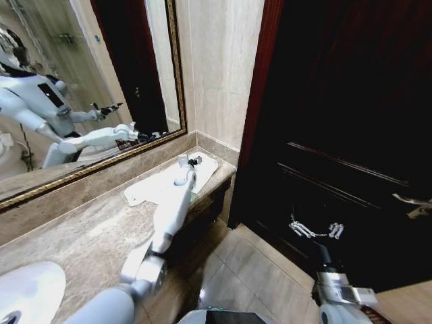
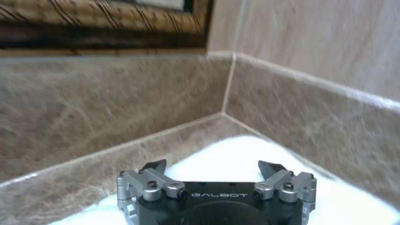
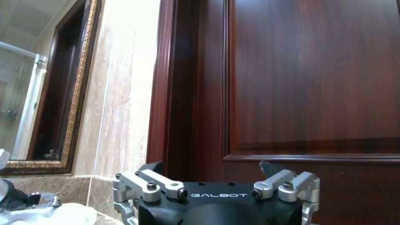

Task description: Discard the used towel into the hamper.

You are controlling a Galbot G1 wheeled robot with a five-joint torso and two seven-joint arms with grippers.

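The white towel (image 1: 156, 186) is loosely spread out with a limp, uneven edge (image 1: 134, 202). It will bunch up at my left gripper and sag when I lift it.
A white towel (image 1: 165, 185) lies crumpled on the marble counter (image 1: 81, 236), near the corner where the backsplash meets the side wall. My left gripper (image 1: 190, 162) hovers open just over the towel's far end. In the left wrist view its fingers (image 2: 153, 168) stand apart with the towel (image 2: 240, 157) below them and nothing between them. My right gripper (image 1: 316, 231) hangs open and empty in front of the dark wooden door (image 1: 337, 121), low at the right. From the right wrist the same gripper (image 3: 211, 168) faces the door panel. The hamper is mostly out of view, with just a bit of it showing at the bottom right edge, behind my right gripper.
A gold-framed mirror (image 1: 81, 81) runs above the backsplash. A white sink basin (image 1: 27, 290) sits at the counter's near left. The door handle (image 1: 413, 202) juts out at the far right. Tiled floor (image 1: 250, 277) lies between counter and door.
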